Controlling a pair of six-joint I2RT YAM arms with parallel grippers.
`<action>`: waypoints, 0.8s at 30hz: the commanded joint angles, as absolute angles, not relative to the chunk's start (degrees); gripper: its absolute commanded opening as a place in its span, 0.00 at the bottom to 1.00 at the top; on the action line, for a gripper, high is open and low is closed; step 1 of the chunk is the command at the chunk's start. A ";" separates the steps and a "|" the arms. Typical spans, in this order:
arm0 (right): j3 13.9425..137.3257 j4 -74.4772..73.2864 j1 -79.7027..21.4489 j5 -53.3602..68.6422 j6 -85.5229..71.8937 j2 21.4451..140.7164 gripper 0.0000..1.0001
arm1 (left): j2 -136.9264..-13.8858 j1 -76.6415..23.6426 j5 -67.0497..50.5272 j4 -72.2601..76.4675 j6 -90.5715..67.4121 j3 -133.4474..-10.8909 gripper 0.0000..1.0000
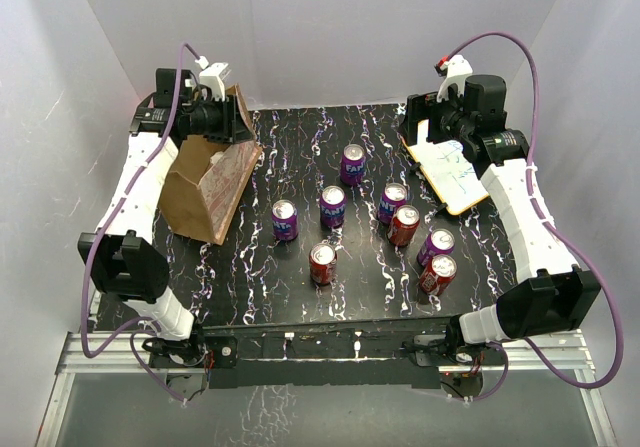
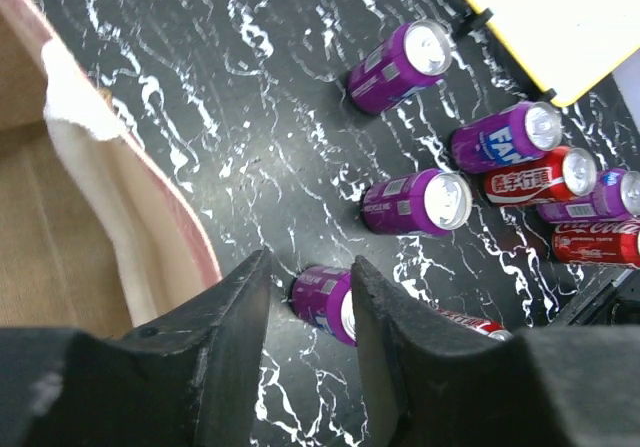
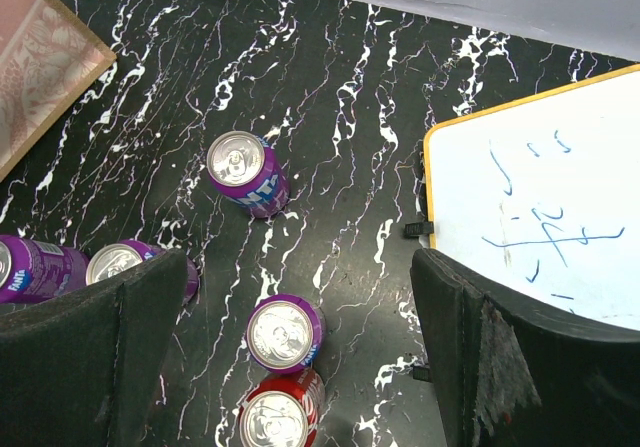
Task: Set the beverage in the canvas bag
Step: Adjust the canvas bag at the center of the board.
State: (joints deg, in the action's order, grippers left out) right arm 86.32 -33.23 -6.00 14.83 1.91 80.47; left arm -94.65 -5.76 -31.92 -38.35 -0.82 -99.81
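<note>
Next, my left gripper reaches into the bag and lifts the cream handle [image 2: 98, 177], because the handle hangs inside while the gripper is outside the canvas bag's edge [image 2: 188, 215].
The brown canvas bag [image 1: 208, 185] stands upright on the left of the table, its mouth upward. Its cream handle [image 2: 78, 127] shows in the left wrist view, and its printed side [image 3: 40, 57] in the right wrist view. Several purple and red beverage cans stand in the middle, among them a purple can [image 1: 353, 164] furthest back and a red can [image 1: 322, 263] nearest the front. My left gripper [image 1: 232, 117] [image 2: 310, 262] hovers by the bag's top edge, open and empty. My right gripper [image 1: 418, 132] [image 3: 300, 267] is wide open and empty, high above a purple can [image 3: 285, 334].
A yellow-rimmed whiteboard [image 1: 450, 172] [image 3: 540, 207] lies at the back right, under the right arm. White walls enclose the black marbled table [image 1: 300, 137] on three sides. The cans stand spread out across the middle and right of the table.
</note>
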 commanded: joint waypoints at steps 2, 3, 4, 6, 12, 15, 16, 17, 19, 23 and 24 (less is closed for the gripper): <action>85.66 -30.78 -6.24 14.25 3.02 78.36 0.98 | -93.90 -6.06 -35.79 -36.30 -5.26 -104.38 0.53; 85.61 -30.79 -6.23 14.17 3.07 78.32 0.98 | -93.87 -6.06 -34.09 -36.42 -5.28 -104.74 0.58; 85.54 -30.86 -6.24 14.08 3.20 78.25 0.98 | -93.77 -6.00 -31.77 -36.69 -5.27 -105.00 0.62; 85.39 -30.90 -6.16 13.90 3.31 78.15 0.98 | -93.29 -5.43 -25.86 -37.02 -5.78 -104.83 0.67; 84.86 -30.87 -5.61 13.71 3.60 78.09 0.98 | -91.68 3.60 -24.91 -38.22 -15.19 -99.68 0.71; 84.73 -31.01 -5.52 13.62 3.69 78.34 0.98 | -91.03 4.35 -27.40 -39.24 -16.47 -96.46 0.74; 84.73 -30.95 -5.48 13.67 3.69 78.46 0.98 | -90.81 4.31 -28.42 -39.39 -17.01 -95.31 0.76; 84.73 -30.96 -5.51 13.75 3.69 78.60 0.98 | -90.62 4.37 -29.14 -39.42 -17.62 -94.31 0.79; 84.81 -30.98 -5.54 13.88 3.69 78.98 0.98 | -90.17 4.34 -29.47 -40.16 -18.41 -92.26 0.83; 84.69 -30.93 -5.52 13.80 3.83 79.15 0.98 | -90.06 4.70 -30.21 -42.13 -19.49 -88.69 0.86; 84.58 -30.97 -5.53 13.72 3.90 79.25 0.98 | -90.05 4.83 -30.76 -42.44 -19.77 -88.02 0.86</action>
State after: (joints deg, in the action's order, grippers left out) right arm 84.53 -33.19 -5.82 14.46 3.01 80.18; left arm -93.71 4.69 -27.59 -39.18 -16.86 -90.13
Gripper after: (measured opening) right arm 0.982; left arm 0.852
